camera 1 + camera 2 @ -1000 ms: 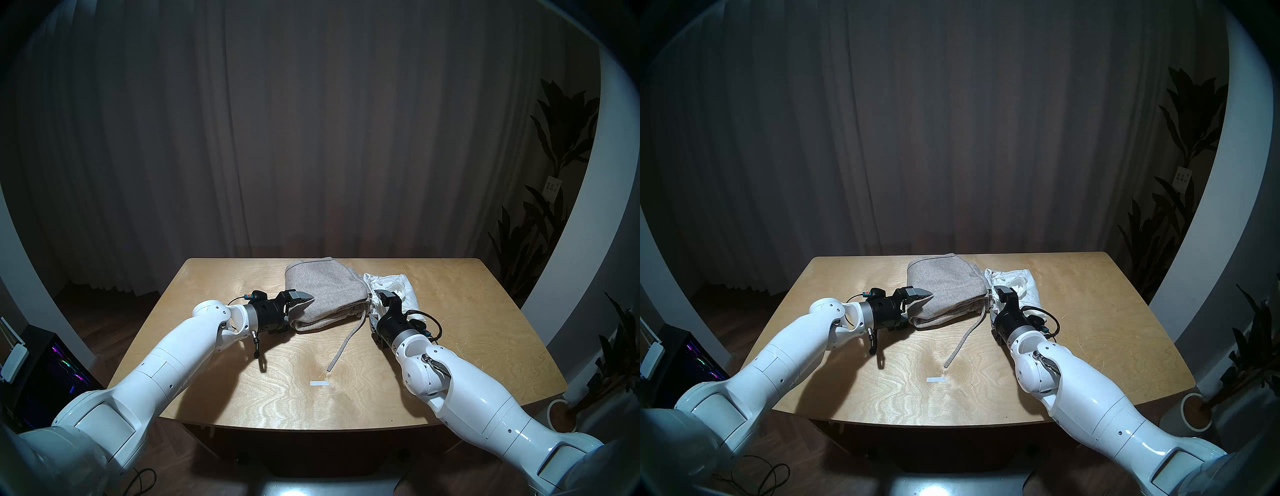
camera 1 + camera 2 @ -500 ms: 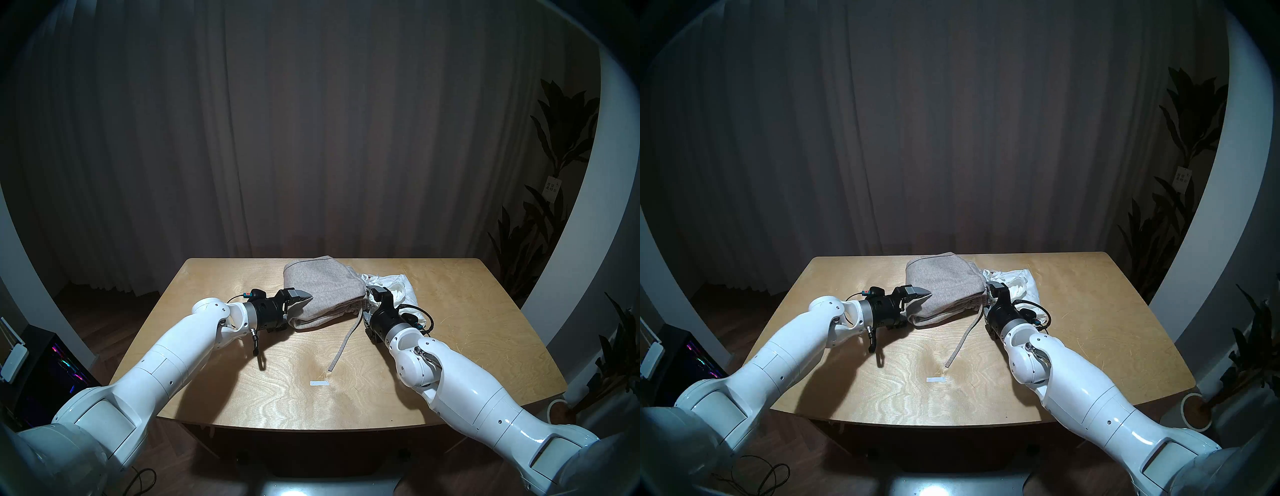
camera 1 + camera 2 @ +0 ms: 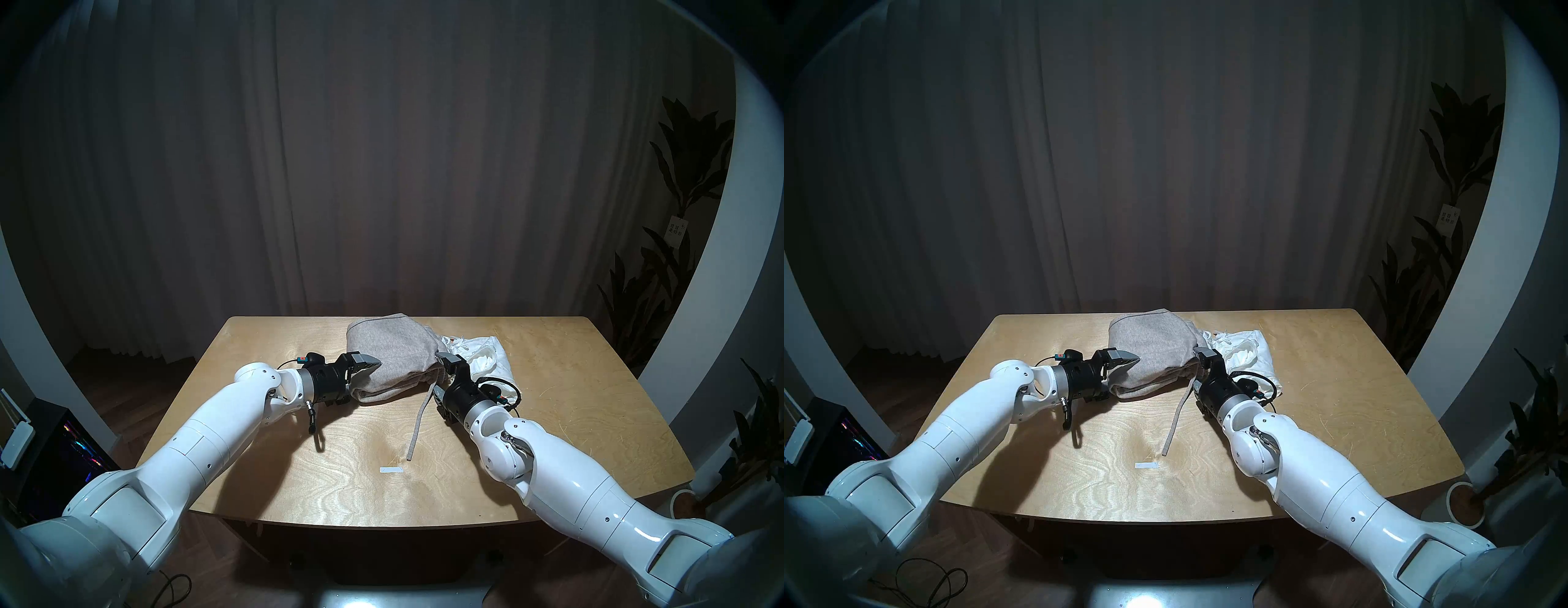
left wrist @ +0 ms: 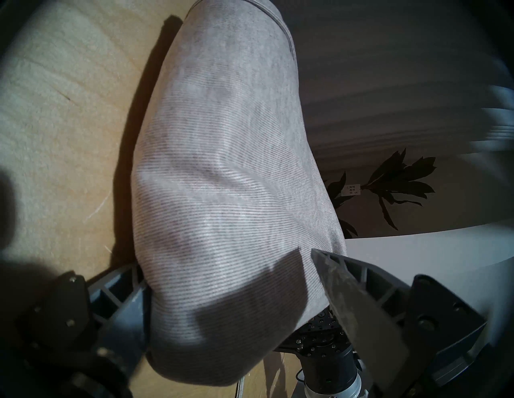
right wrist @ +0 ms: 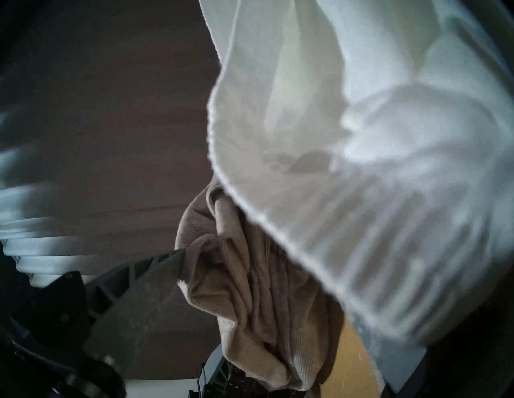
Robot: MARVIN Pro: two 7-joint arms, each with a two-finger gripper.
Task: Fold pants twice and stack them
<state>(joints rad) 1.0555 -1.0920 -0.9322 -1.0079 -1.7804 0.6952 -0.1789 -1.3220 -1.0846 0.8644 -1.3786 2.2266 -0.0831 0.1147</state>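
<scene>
The grey-beige pants (image 3: 393, 348) will stay folded and droop as one bundle when I lift them, because the thick, rounded near end (image 3: 368, 387) gathers the layers between my fingers.
The grey-beige pants (image 3: 394, 348) (image 3: 1153, 339) lie folded in a thick bundle at the back middle of the table (image 3: 339, 479). Their drawstring (image 3: 418, 424) trails toward me. My left gripper (image 3: 365, 375) (image 4: 225, 258) stands open, straddling the bundle's left near corner, one finger over the cloth and one beneath it. Crumpled white shorts (image 3: 488, 361) (image 5: 361, 139) lie against the pants' right side. My right gripper (image 3: 443, 375) (image 5: 278, 278) is open at the pants' gathered waistband (image 5: 250, 278). The white cloth hangs in front of its lower, near finger.
A short white tape strip (image 3: 390, 469) is stuck on the table just in front of the drawstring's end. Dark curtains hang behind the table. Potted plants (image 3: 679, 254) stand at the right, and a lit computer case (image 3: 63, 441) sits on the floor at the left.
My right gripper has slid left, off the white shorts and against the pants' right edge, nudging the waistband and drawstring leftward. The left gripper has barely shifted.
</scene>
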